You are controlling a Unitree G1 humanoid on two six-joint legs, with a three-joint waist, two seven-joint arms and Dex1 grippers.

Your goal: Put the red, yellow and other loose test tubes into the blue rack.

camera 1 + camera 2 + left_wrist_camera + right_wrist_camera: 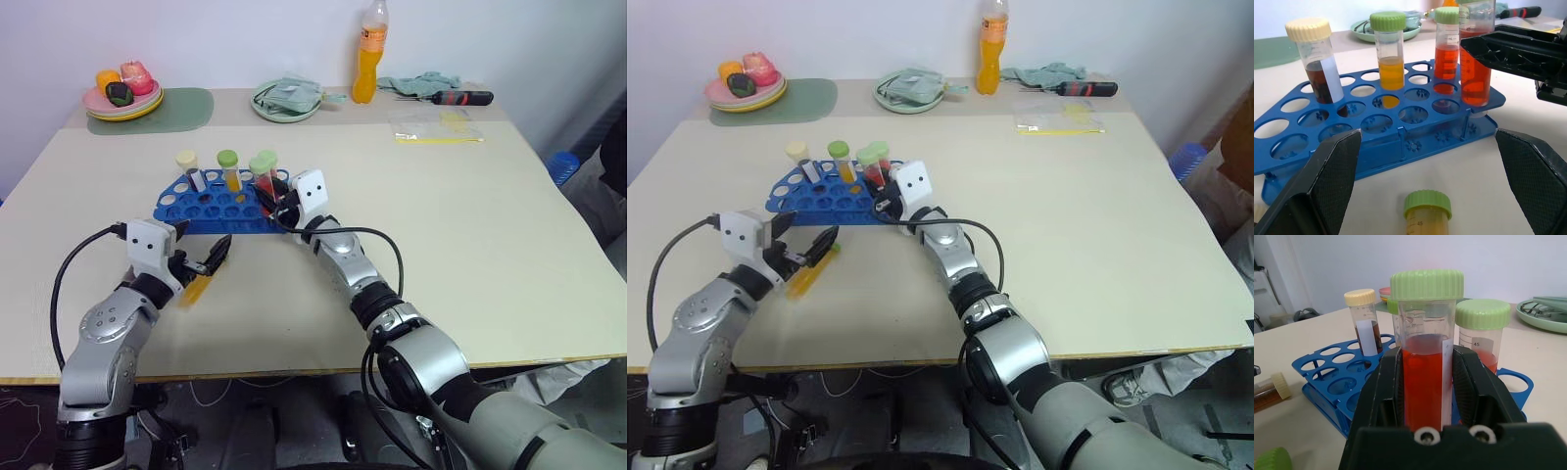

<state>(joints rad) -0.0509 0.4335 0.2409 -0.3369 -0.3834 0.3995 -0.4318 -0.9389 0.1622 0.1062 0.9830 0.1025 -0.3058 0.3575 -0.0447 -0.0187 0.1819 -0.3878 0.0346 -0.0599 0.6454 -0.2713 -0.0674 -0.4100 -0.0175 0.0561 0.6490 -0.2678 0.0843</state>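
My left gripper is pointing at the blue rack above the yellow tube's green cap. I should pull back and tilt the gripper down to grab the tube's body.
The blue rack lies mid-table. Three tubes stand in it: a cream-capped dark one, a green-capped yellow one and a green-capped red one. My right gripper is shut on another green-capped red tube, held upright with its lower end at the rack's near right corner. My left gripper is open just in front of the rack, above a yellow tube lying on the table. A cream-capped brown tube also lies loose beside the rack.
Along the far edge of the table are a plate of toy food on a green mat, a green dish, an orange bottle, a screwdriver and a plastic bag.
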